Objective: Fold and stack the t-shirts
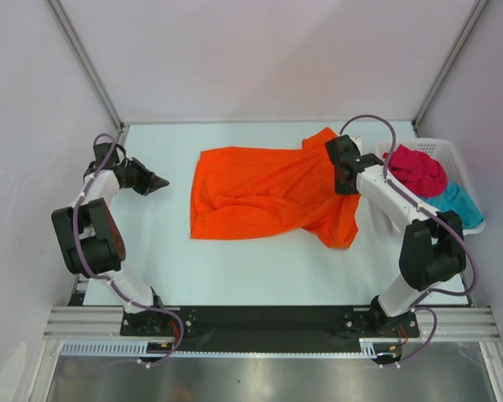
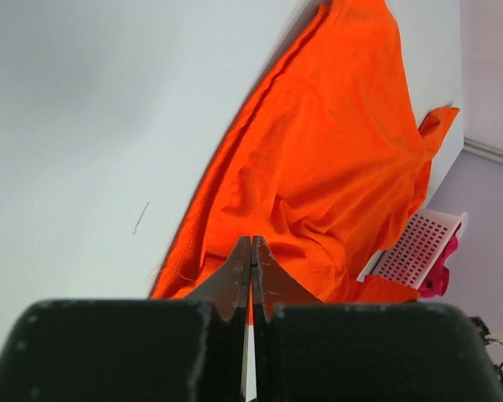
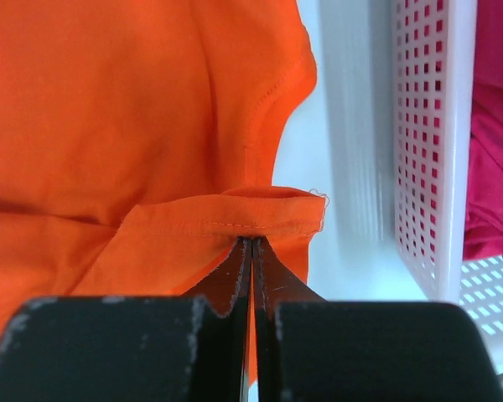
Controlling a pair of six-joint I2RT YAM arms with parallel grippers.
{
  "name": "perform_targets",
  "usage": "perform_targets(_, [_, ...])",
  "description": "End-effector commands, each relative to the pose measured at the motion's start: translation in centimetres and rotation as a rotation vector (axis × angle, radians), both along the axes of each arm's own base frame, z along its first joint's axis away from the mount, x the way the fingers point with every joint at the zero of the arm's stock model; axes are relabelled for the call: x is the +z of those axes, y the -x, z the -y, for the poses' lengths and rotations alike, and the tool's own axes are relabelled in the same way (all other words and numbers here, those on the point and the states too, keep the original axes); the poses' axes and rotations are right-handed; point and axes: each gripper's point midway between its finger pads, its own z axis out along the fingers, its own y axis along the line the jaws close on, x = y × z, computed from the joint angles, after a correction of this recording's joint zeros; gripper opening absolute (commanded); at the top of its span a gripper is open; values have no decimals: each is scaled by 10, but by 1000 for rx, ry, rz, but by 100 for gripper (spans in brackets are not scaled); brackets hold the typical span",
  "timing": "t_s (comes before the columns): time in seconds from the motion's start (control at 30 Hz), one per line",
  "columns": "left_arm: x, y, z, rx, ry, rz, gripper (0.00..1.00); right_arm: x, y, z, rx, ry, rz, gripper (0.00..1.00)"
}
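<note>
My left gripper should grab the opposite hem and pull the t-shirt tight, because wrinkles run across the orange t-shirt's near half and only my right gripper holds that half.
The bright orange t-shirt lies spread and rumpled in the middle of the table; it also shows in the left wrist view and the right wrist view. My right gripper is shut on a stitched hem of the orange t-shirt at its right side. My left gripper is shut and empty, above the table left of the shirt, apart from it. The crimson red t-shirt and the teal blue t-shirt lie bunched in the basket.
The white plastic lattice basket stands at the table's right edge, close to my right gripper; its wall shows in the right wrist view. Grey walls and frame posts enclose the table at the back and sides.
</note>
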Motion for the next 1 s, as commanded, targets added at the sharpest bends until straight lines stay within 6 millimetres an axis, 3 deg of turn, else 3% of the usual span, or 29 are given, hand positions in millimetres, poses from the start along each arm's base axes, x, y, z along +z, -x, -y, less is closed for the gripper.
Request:
perform_targets(0.0, [-11,9,25,-51,9,8,0,12,-25,-4,13,-4,48,0])
perform_targets(0.23, [-41,45,78,-167,-8,-45,0,7,-23,-18,27,-41,40,0])
perform_targets(0.33, [-47,56,89,-196,-27,-56,2,5,-18,-20,31,-43,38,0])
perform_targets(0.63, [-57,67,91,-210,-60,-76,24,4,-12,-20,39,-54,40,0])
perform_targets(0.73, [-57,66,88,-204,-81,-75,36,4,-11,-20,40,-54,40,0])
perform_targets(0.87, [-61,65,86,-203,-97,-84,44,3,-11,-21,42,-56,37,0])
perform_targets(0.97, [-68,67,87,-208,-104,-100,45,1,-10,-21,44,-56,32,0])
